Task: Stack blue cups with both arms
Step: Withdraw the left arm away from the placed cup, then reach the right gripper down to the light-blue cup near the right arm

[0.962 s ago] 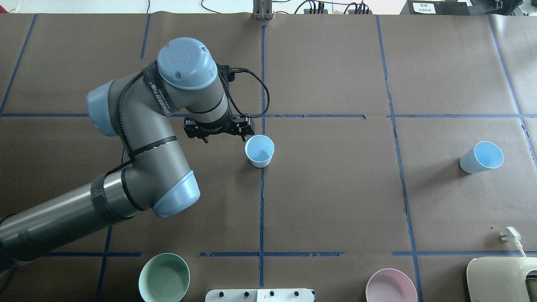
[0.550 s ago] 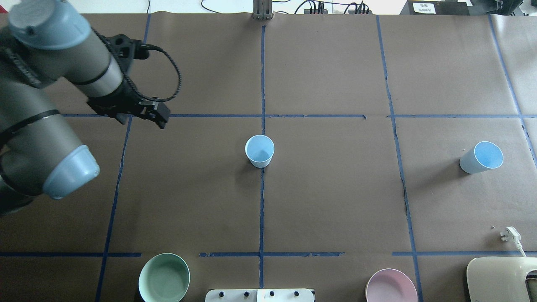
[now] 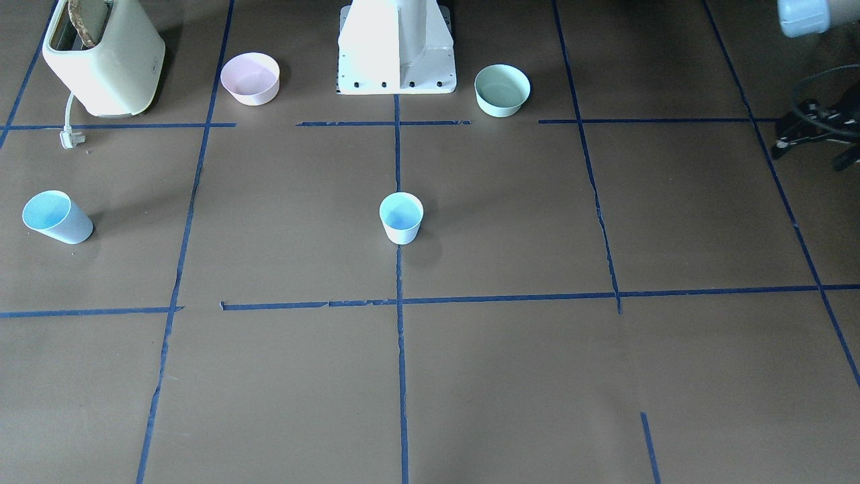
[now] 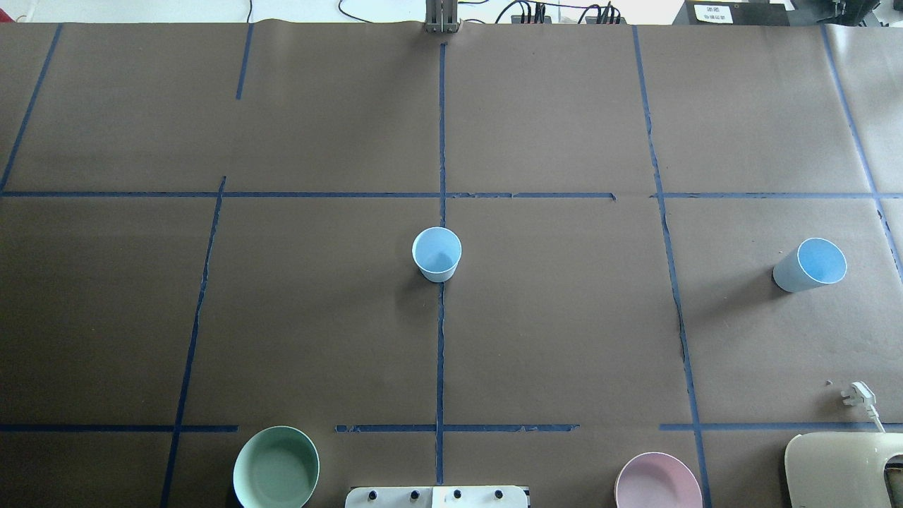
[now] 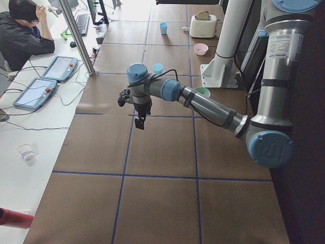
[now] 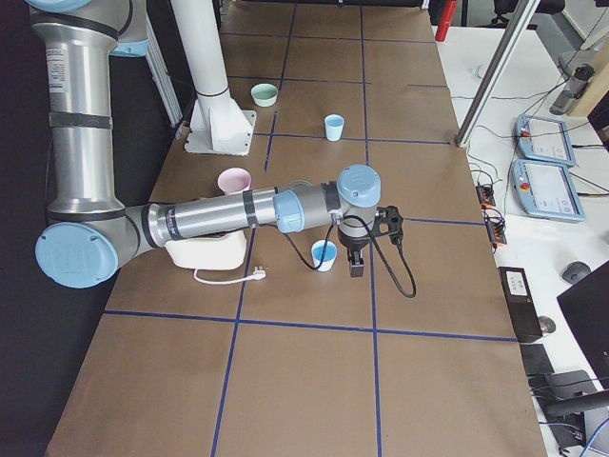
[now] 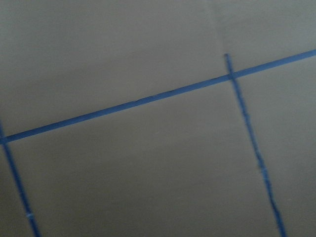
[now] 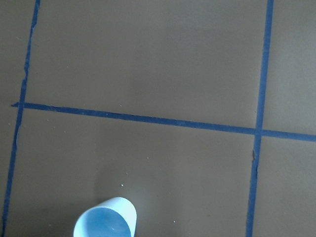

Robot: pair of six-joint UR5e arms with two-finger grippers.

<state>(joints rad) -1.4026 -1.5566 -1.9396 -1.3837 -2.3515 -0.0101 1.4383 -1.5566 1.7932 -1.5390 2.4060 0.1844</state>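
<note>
Both blue cups get narrower toward their bases (image 3: 401, 234), so the second blue cup (image 3: 58, 217) will sink almost all the way into the middle cup when I lower it.
One blue cup (image 4: 437, 254) stands upright at the table's middle, also in the front view (image 3: 401, 217). The second blue cup (image 4: 810, 264) stands at the far right in the overhead view, at the far left in the front view (image 3: 56, 216). Neither arm shows in the overhead view. My left gripper (image 5: 138, 123) hangs over the table's left end, far from both cups. The front view's right edge cuts it (image 3: 814, 138), but it is open. My right gripper (image 6: 357, 265) hangs close beside the second cup (image 6: 324, 255). I cannot tell its state. The right wrist view shows that cup (image 8: 106, 221) at its bottom edge, no fingers.
A mint-green bowl (image 4: 276, 467) and a pink bowl (image 4: 657, 481) sit near the white pedestal base (image 3: 398, 47). A cream toaster (image 4: 846, 469) with its loose plug (image 4: 857, 394) is at the near right corner. Blue tape lines grid the brown table.
My left arm has swung away from the middle cup to the left and out of the overhead view. Both cups stay where they were.
</note>
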